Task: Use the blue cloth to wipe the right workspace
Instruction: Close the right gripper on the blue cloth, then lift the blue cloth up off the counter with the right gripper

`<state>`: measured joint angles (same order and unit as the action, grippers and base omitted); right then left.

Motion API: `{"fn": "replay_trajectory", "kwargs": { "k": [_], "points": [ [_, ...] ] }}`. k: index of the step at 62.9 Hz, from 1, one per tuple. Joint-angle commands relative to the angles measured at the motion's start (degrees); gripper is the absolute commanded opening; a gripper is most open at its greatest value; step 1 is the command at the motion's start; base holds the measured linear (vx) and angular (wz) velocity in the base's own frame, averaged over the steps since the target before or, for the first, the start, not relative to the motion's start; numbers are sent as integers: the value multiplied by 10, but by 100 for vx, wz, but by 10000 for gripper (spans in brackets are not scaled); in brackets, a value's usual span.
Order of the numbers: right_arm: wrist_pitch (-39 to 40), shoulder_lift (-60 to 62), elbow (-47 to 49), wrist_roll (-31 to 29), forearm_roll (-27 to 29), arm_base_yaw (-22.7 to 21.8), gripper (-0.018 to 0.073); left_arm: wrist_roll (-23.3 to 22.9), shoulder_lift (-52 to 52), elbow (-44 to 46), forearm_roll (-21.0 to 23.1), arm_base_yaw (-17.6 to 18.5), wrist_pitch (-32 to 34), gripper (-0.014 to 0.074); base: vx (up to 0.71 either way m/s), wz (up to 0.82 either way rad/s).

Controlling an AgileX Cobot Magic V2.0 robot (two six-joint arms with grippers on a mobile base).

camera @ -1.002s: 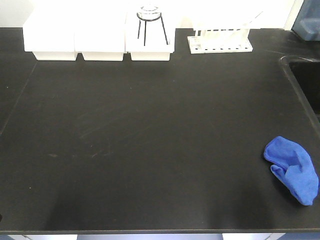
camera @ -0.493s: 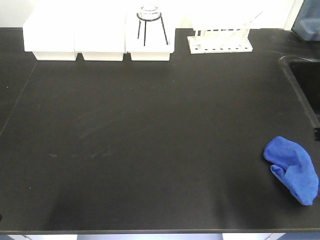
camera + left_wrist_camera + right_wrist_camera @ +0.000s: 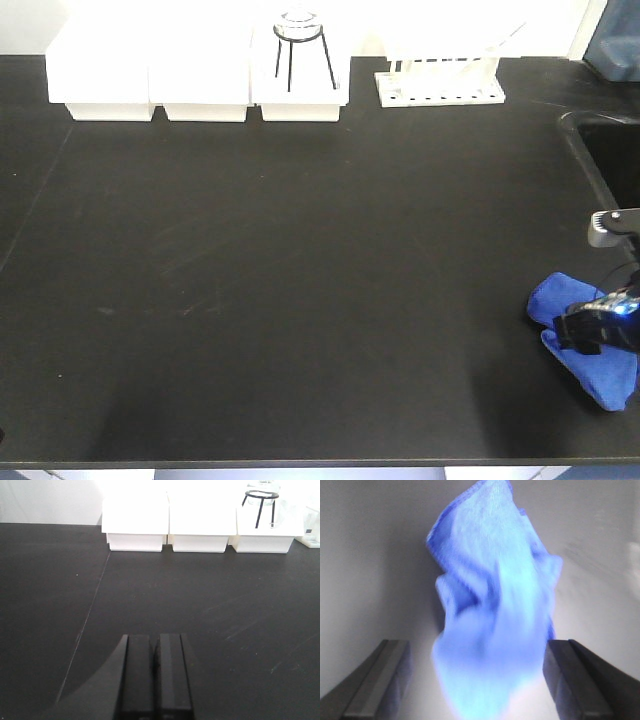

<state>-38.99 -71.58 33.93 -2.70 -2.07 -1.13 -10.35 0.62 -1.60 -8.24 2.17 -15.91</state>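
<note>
The blue cloth is bunched up in overlapping folds, so it will remain a gathered clump instead of hanging open when the robot carries it.
The blue cloth lies bunched on a black benchtop near its front right corner. My right gripper has come in from the right edge and hangs over the cloth's upper half. In the right wrist view the blue cloth fills the gap between the spread fingers, so my right gripper is open around it without clamping it. My left gripper is shut with nothing in it, low over the left part of the bench. The right workspace is in view.
Three white boxes line the back edge, one carrying a black wire tripod. A white rack stands to their right. A sink is set into the bench at the far right, just behind the cloth.
My right gripper has entered the front view from the right edge and come down over the cloth. The cloth has stayed where it was.
</note>
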Motion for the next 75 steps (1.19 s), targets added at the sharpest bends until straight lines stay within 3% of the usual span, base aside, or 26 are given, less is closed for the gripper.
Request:
{"fn": "replay_trajectory", "kwargs": {
  "k": [1, 21, 27, 34, 44, 62, 75],
  "points": [
    [54, -11, 12, 2, -14, 1, 576, -5, 9, -17, -1, 3, 45, -6, 0, 0],
    [121, -92, 12, 19, -56, 1, 573, -5, 9, -17, -1, 3, 45, -6, 0, 0],
    [138, -109, 12, 19, -57, 1, 534, -5, 9, -17, -1, 3, 45, -6, 0, 0],
    [151, -122, 12, 19, -57, 1, 377, -5, 9, -17, -1, 3, 45, -6, 0, 0],
    [145, -120, 14, 20, -54, 1, -15, -5, 9, -17, -1, 3, 45, -6, 0, 0],
    [157, 29, 14, 12, -32, 1, -7, -5, 9, -17, -1, 3, 45, -6, 0, 0],
    [159, 220, 14, -55, 37, 1, -7, -5, 9, -17, -1, 3, 45, -6, 0, 0]
  ]
}}
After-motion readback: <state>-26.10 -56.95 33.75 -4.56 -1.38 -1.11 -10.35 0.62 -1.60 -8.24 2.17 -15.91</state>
